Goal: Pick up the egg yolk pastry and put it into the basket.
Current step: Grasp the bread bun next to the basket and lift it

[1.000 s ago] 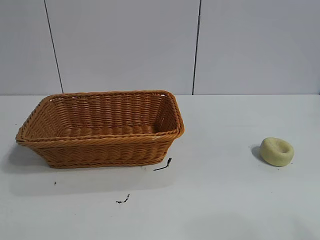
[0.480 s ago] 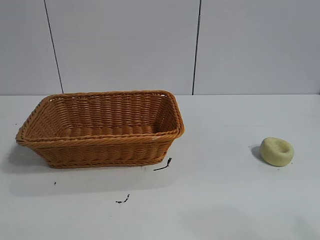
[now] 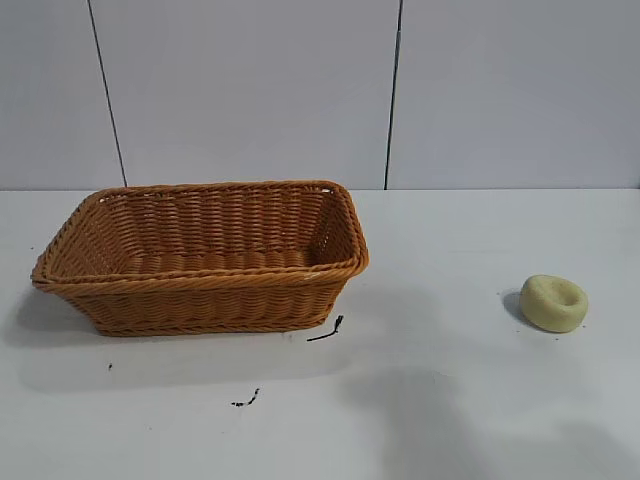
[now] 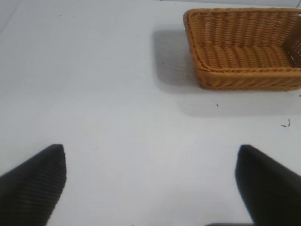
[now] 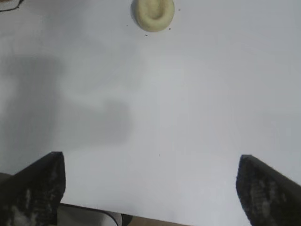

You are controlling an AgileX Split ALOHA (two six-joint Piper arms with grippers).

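The egg yolk pastry point(image 3: 553, 303) will squeeze into a long, narrow shape when I lift it, because the dimpled centre point(image 3: 568, 293) sinks inside a rounded rim.
The egg yolk pastry point(image 3: 553, 302), a small pale yellow puck with a dimpled centre, lies on the white table at the right; it also shows in the right wrist view point(image 5: 152, 13). The orange-brown wicker basket point(image 3: 200, 283) stands at the left, empty, and also shows in the left wrist view point(image 4: 244, 75). My right gripper point(image 5: 150, 188) is open and empty above the table's near edge, well short of the pastry. My left gripper point(image 4: 150, 186) is open and empty over bare table, apart from the basket. Neither gripper shows in the exterior view.
Small black marks point(image 3: 326, 331) lie on the table just in front of the basket, another point(image 3: 246, 400) nearer the front. A soft shadow point(image 3: 420, 420) falls on the table's front middle. A grey panelled wall stands behind.
A shadow has spread over the table's front middle in the exterior view. The pastry and the basket have not moved.
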